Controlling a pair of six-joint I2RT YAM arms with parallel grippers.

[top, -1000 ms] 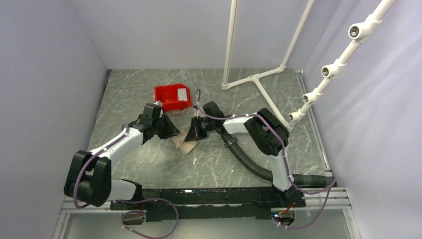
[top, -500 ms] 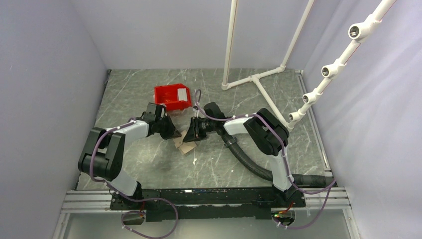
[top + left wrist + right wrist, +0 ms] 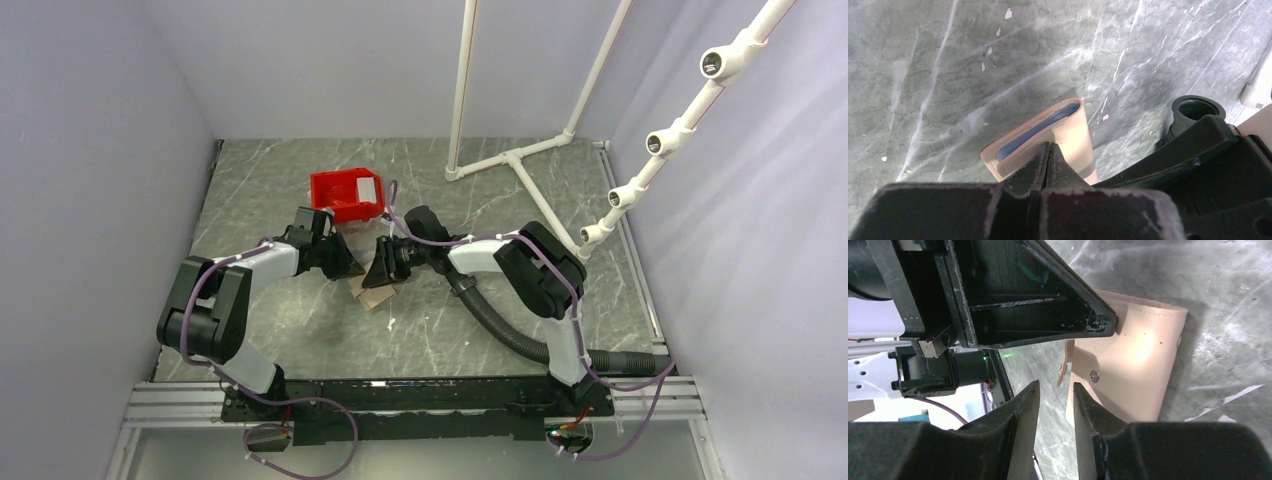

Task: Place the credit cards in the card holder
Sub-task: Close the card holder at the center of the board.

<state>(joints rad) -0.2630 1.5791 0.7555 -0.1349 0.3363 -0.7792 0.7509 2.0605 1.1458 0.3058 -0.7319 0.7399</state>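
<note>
The card holder's flap stands up beside the holder's snap, so next my right gripper pinches the flap's edge and brings it to the snap.
The tan card holder lies flat on the marble table between both grippers. In the left wrist view the card holder gapes at one end, and its blue inner lining shows in the gap. My left gripper is shut, with its tips resting against the holder's top face and nothing between them. My right gripper stands open just beside the holder's snap end, with only table between its fingers. From above, the left gripper and the right gripper nearly meet over the holder.
A red bin stands just behind the grippers, with a pale grey flat piece inside. A white pipe frame occupies the back right. A black corrugated hose runs along the right arm.
My left gripper has shut and its arm has folded, elbow raised. My right gripper has opened, letting go at the holder's end, and shifted slightly left.
</note>
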